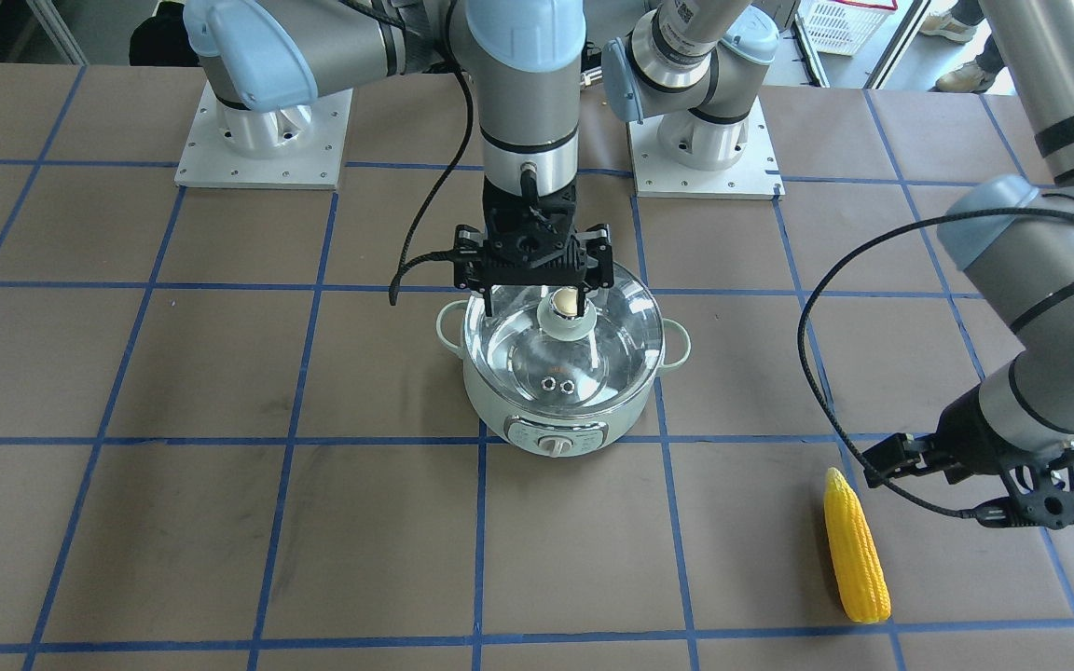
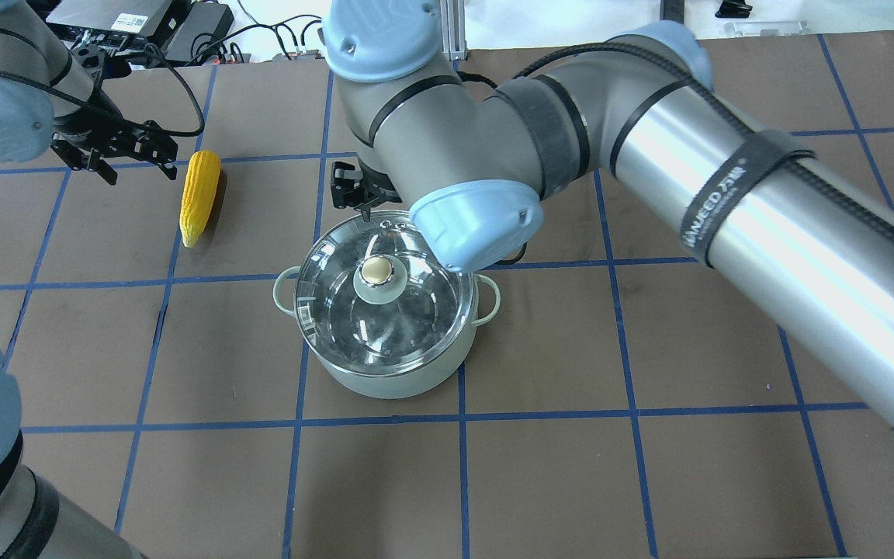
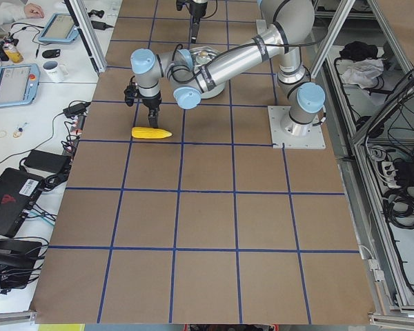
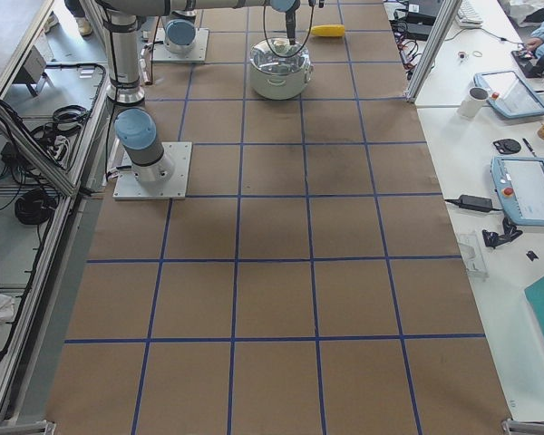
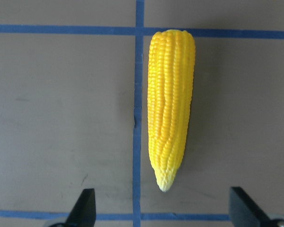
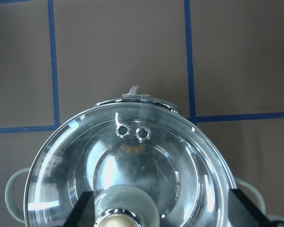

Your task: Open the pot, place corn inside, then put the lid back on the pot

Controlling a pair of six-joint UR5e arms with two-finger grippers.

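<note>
My gripper will find an empty pot point(image 1: 522, 404) when it lifts the glass lid, because only the pot's shiny metal bottom point(image 1: 550, 356) shows through the lid.
The mint-green pot point(image 1: 509, 410) stands mid-table with the glass lid point(image 1: 607, 359) on it. My right gripper point(image 1: 542, 298) is open and hovers over the lid. In the right wrist view the gripper point(image 6: 161, 213) has one finger on each side of the lid's knob point(image 6: 125, 213), and contact is not visible. The yellow corn point(image 1: 856, 550) lies flat on the table, on the robot's left of the pot. My left gripper point(image 1: 1050, 499) is open and empty, above the table just beside the corn. In the left wrist view the corn point(image 5: 170, 104) points its tip between the fingertips point(image 5: 85, 208).
Brown table surface point(image 2: 610, 349) with blue tape grid lines. Both arm base plates point(image 1: 262, 140) are bolted at the robot's side. The right arm's forearm point(image 2: 765, 210) spans the table's right half in the overhead view. Benches with tablets and cables point(image 4: 517, 181) flank the table.
</note>
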